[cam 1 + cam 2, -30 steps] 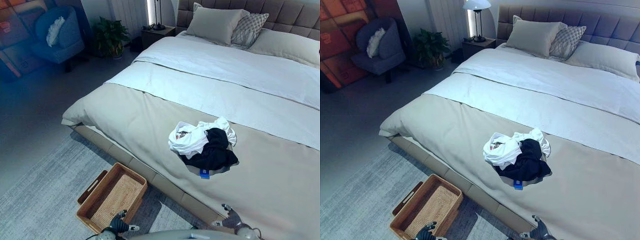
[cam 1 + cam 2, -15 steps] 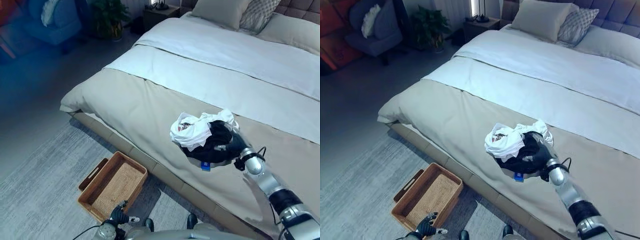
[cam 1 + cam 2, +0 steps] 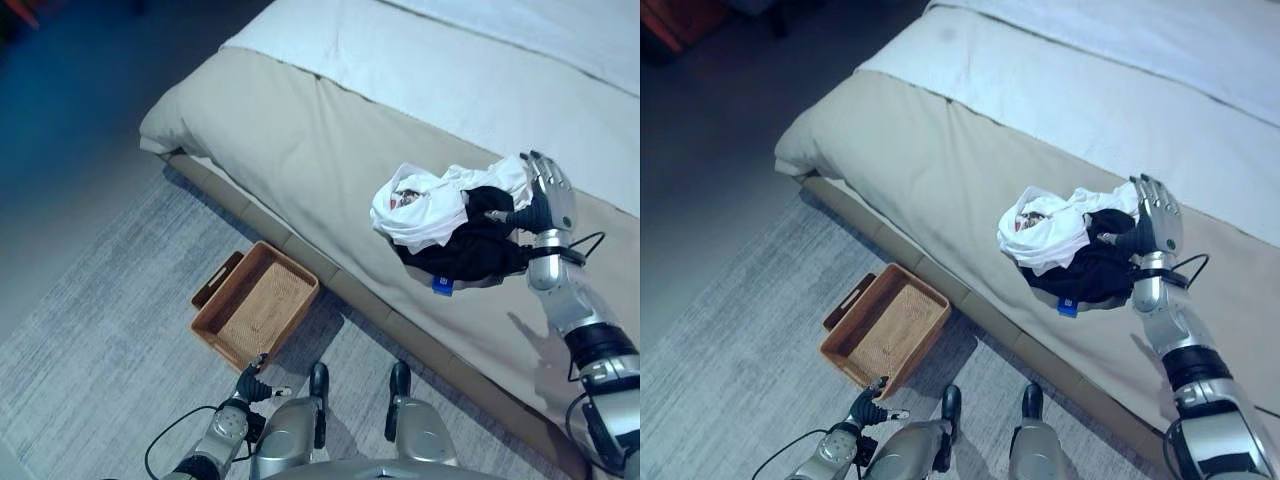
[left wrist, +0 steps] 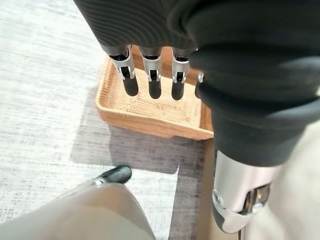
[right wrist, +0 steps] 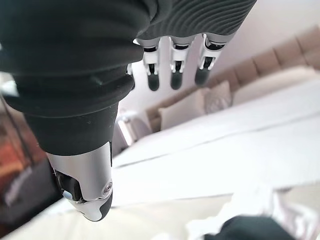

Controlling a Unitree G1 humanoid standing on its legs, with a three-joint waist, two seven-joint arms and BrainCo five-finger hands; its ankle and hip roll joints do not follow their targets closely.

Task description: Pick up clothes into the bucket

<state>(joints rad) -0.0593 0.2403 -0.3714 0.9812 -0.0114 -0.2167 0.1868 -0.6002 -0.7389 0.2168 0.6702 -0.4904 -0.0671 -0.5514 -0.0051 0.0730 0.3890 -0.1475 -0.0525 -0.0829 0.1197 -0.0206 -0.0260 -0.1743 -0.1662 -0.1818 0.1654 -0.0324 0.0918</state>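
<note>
I expect the white garment (image 3: 424, 214) to come free and leave the black garment behind when I lift it, because it lies loosely over the black garment's edge (image 3: 462, 234).
A small pile of clothes lies on the beige bed cover near the bed's edge: a white garment (image 3: 418, 205) on top of a black one (image 3: 470, 255) with a blue tag. My right hand (image 3: 545, 195) stands at the pile's right side, open, fingers straight and pointing up the bed, thumb close to the black cloth. In the right wrist view the black cloth (image 5: 242, 229) shows below the straight fingers (image 5: 172, 70). A woven rectangular basket (image 3: 255, 312) sits on the floor beside the bed. My left hand (image 3: 250, 380) hangs low near the basket (image 4: 150, 112), open.
The bed (image 3: 300, 140) runs across the upper right, with a white duvet (image 3: 500, 60) folded further up. Its edge drops to a grey rug (image 3: 100, 300), where the basket stands close to the bed frame.
The camera has tilted down, so the whole scene shifted. My right hand has come up to the black cloth and now stands upright at the pile's right side. The clothes still lie on the bed.
</note>
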